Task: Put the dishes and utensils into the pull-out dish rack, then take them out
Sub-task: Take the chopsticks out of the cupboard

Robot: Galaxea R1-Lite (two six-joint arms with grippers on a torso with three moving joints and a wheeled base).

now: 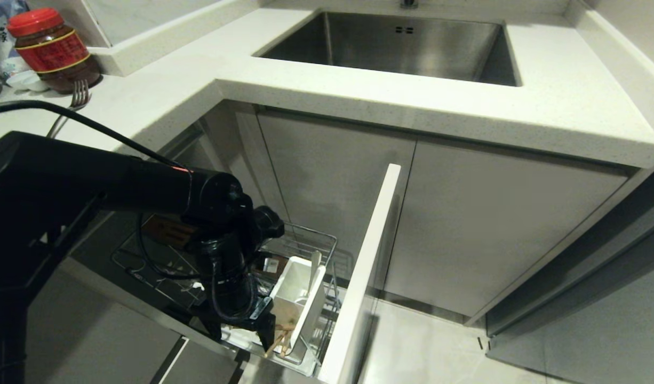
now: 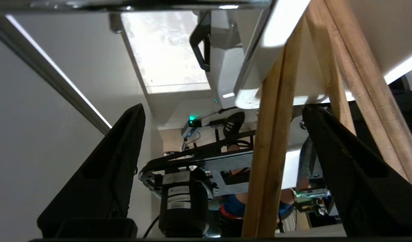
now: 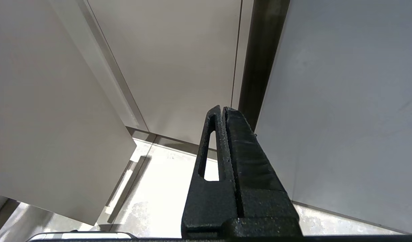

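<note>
The chopsticks (image 2: 269, 161) between my fingers lie flush and away from the others (image 2: 364, 84). They will come out together when I lift, and the others will stay behind.
The pull-out dish rack (image 1: 319, 242) stands drawn out under the counter, its white front panel (image 1: 371, 250) on the right. My left gripper (image 1: 240, 332) reaches down into it beside the white utensil cup (image 1: 290, 288). Light wooden chopsticks (image 1: 280, 340) lean out of that cup's low end. In the left wrist view the gripper (image 2: 222, 109) is open, and chopsticks (image 2: 270, 158) run between its fingers, touching neither. A silver fork (image 1: 75, 100) lies on the counter at the far left. The dishes are out of view. My right gripper (image 3: 222, 108) hangs shut and empty near the cabinet doors.
A red-lidded jar (image 1: 52, 49) stands by the fork. The steel sink (image 1: 401, 45) is set into the counter (image 1: 561, 101) above closed grey cabinet doors (image 1: 492, 224). Pale floor tiles (image 1: 428, 352) lie to the right of the front panel.
</note>
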